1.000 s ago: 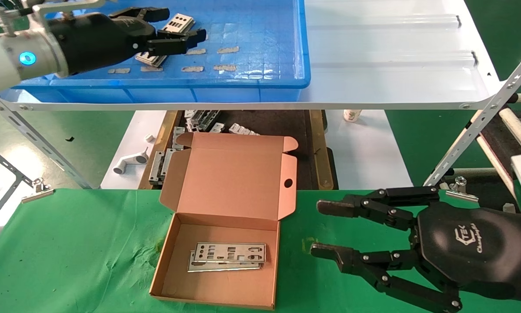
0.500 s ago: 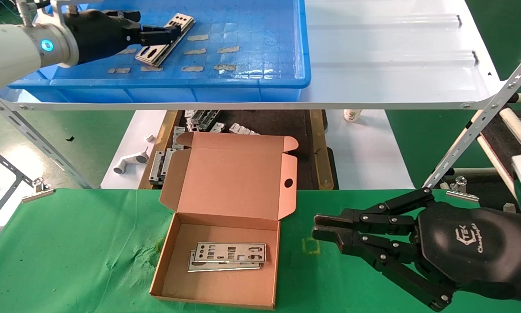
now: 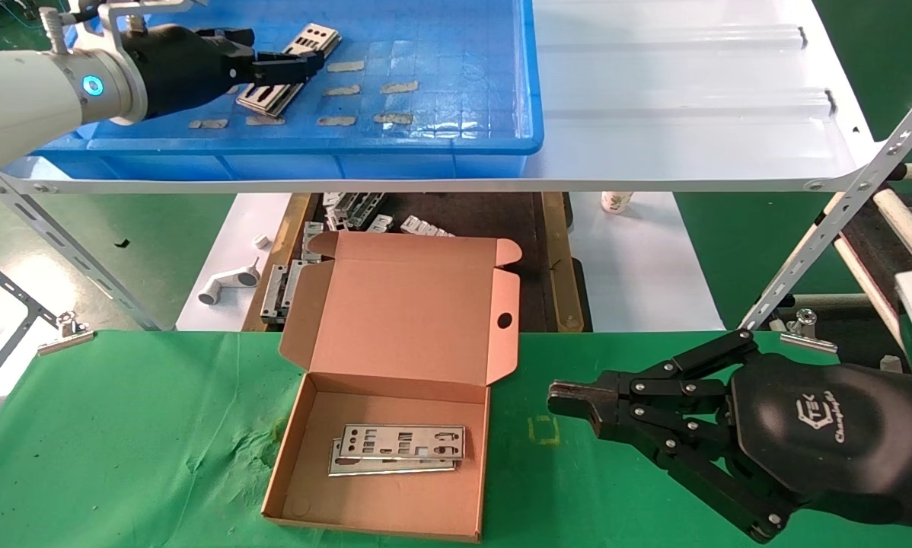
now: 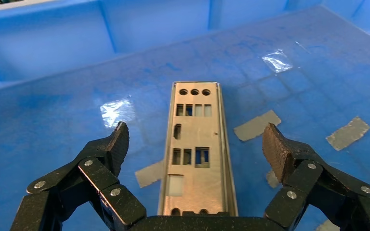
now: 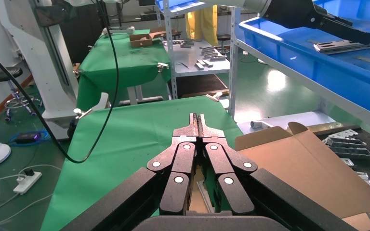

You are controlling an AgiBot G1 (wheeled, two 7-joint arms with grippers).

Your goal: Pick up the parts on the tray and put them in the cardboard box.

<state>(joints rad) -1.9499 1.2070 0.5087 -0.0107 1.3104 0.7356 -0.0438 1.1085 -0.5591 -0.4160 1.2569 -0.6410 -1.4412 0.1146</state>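
Note:
I should have my left gripper push the top part (image 3: pixel 313 38) crooked first, since it lies almost flush over another part (image 4: pixel 228 178) in the tray, and then lift it alone.
The blue tray (image 3: pixel 456 144) stands on the upper shelf at the left. A stack of silver parts (image 3: pixel 315 38) lies on its floor among tan tape patches. My left gripper (image 3: pixel 282 52) is open over that stack's near end. In the left wrist view the stack (image 4: pixel 197 125) lies lengthwise between the spread jaws of the left gripper (image 4: pixel 196 134), untouched by them. The cardboard box (image 3: pixel 403 320) lies open on the green table, with two parts (image 3: pixel 399 445) stacked in it. My right gripper (image 3: pixel 570 399) is shut and empty, just to the right of the box; it also shows in the right wrist view (image 5: pixel 197 118).
A white ribbed sheet (image 3: pixel 692 91) covers the shelf to the right of the tray. Grey brackets (image 3: pixel 353 209) and a white pipe fitting (image 3: pixel 224 285) lie on the lower level behind the box. A slanted metal strut (image 3: pixel 837 221) stands at the right. Green cloth (image 3: pixel 121 441) covers the table.
My right gripper has shut from wide open. My left gripper has come down towards the parts in the tray. The stack has not moved.

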